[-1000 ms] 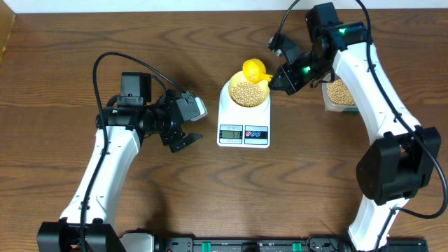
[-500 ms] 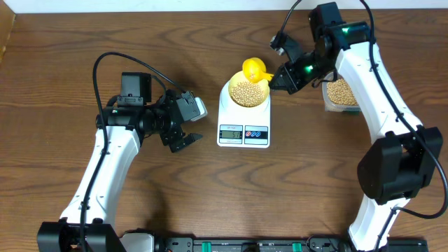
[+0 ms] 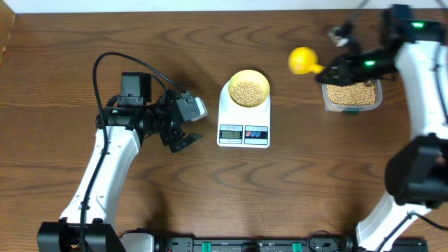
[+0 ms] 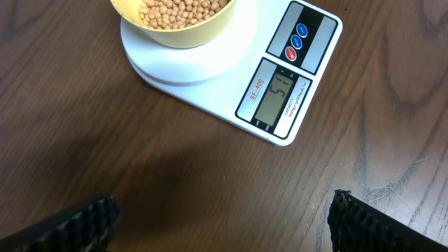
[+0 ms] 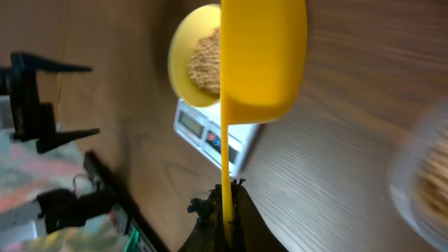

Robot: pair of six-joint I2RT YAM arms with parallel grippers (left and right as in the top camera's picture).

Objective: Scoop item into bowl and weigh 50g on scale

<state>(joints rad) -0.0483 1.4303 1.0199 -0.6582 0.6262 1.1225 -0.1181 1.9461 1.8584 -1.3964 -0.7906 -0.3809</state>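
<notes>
The scale's display (image 4: 274, 98) reads slightly more than 50g. My right gripper should move the yellow scoop to the bowl (image 3: 248, 89) and scoop a few beans out.
The pale-yellow bowl (image 3: 249, 89) stands on the white scale (image 3: 243, 119), heaped with tan beans (image 3: 248, 92). From the left wrist, the bowl's rim (image 4: 175, 38), its beans (image 4: 183, 10) and the scale's lit display (image 4: 277, 99) show. My left gripper (image 3: 183, 137) hangs open left of the scale, its jaws wide over bare wood (image 4: 224, 220). Between the scale and the tub, my right gripper (image 3: 336, 70) is shut on the handle of the bright yellow scoop (image 3: 302, 60). In the right wrist view the scoop (image 5: 262, 56) is on edge, held by that gripper (image 5: 225, 194), with the bowl (image 5: 183, 70) behind.
A clear plastic tub (image 3: 352, 96) of beans sits at the right, under the right arm. It is a blur in the right wrist view (image 5: 428, 183). The left arm's cable loops over the wood at the left. The table's far edge runs along the top.
My right arm has swung right with the scoop, from over the bowl's far rim to near the tub. The left arm has not moved.
</notes>
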